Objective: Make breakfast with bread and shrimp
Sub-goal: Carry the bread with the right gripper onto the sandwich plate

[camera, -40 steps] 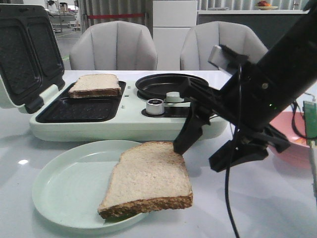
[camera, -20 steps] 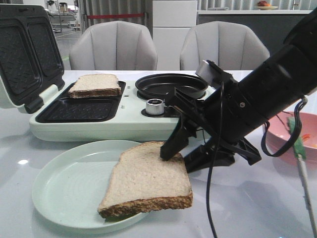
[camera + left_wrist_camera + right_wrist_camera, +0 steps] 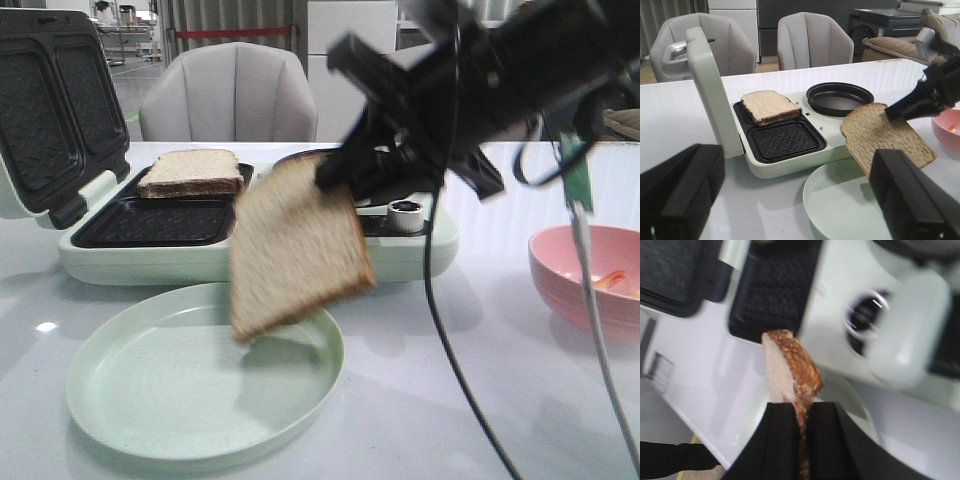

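My right gripper is pinching the bread slice (image 3: 292, 255) by its top corner, and the front compartment (image 3: 155, 221) is empty. I should continue to carry the slice until it rests in that compartment.
My right gripper (image 3: 335, 175) is shut on the top corner of one bread slice (image 3: 295, 245), which hangs tilted in the air above the pale green plate (image 3: 120, 400). In the right wrist view the fingers (image 3: 782, 435) pinch the crust of that slice (image 3: 790, 367). The other bread slice (image 3: 192, 172) lies in the rear compartment of the open sandwich maker (image 3: 250, 255). A small orange shrimp piece (image 3: 612, 280) shows in the pink bowl (image 3: 570, 290) at the right. My left gripper (image 3: 795, 200) is open and empty, high over the table away from the plate (image 3: 840, 210).
The maker's front compartment (image 3: 160, 220) holds nothing, and its lid (image 3: 50, 100) stands open at the left. A round black pan (image 3: 839, 98) sits on the maker's right half. Two grey chairs stand behind the table. Cables hang from the right arm.
The right gripper closed on the slice lying on the plate and lifted it up and back toward the sandwich maker. The plate is now bare.
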Controlling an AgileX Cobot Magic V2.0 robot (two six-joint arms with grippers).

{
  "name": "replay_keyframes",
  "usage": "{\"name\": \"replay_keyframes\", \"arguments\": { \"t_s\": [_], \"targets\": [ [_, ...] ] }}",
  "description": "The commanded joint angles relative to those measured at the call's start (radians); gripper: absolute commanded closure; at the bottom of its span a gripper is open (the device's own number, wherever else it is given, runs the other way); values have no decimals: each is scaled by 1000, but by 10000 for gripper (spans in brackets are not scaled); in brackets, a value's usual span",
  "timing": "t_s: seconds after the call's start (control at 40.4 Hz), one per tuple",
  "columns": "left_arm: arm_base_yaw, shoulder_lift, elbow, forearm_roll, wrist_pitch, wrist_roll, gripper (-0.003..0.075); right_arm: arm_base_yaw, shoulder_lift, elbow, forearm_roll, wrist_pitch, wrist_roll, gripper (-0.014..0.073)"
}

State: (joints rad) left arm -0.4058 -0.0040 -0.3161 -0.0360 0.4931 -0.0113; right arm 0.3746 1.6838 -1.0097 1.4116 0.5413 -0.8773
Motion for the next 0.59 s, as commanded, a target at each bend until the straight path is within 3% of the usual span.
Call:
{"name": "replay_keyframes", "arguments": {
  "t_s": [0.0,0.569],
  "targets": [
    [-7,2,-28,-9,-91,-7,84,17,-38,-101,74,45,-16,463],
    [-7,2,-28,-9,-91,-7,84,147,349,-623,165,-73,-16,449]
  ]
}}
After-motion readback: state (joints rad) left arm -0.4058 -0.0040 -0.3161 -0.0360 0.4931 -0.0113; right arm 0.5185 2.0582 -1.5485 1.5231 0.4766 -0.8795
